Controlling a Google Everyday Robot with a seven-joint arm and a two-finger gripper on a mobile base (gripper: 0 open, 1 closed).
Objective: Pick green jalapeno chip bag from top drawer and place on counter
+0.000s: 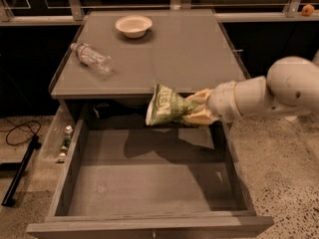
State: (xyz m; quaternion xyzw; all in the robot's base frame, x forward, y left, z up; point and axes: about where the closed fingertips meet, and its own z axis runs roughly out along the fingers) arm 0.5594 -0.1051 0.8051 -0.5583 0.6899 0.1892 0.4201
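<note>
The green jalapeno chip bag is hanging low at the counter's front edge, so next my gripper lifts it clear first and then lowers it onto the counter's open middle.
The green jalapeno chip bag is crinkled, with white lettering, and hangs in the air just in front of the counter's front edge, above the back of the top drawer. My gripper, with tan fingers, is shut on the bag's right end. Its white arm reaches in from the right. The top drawer is pulled out wide and its grey flat bottom is bare. The counter is the grey cabinet top behind the bag.
A clear plastic bottle lies on its side at the counter's left. A pale bowl stands at the counter's back. A black cable and a stand lie on the floor at the left. Speckled floor is at the right.
</note>
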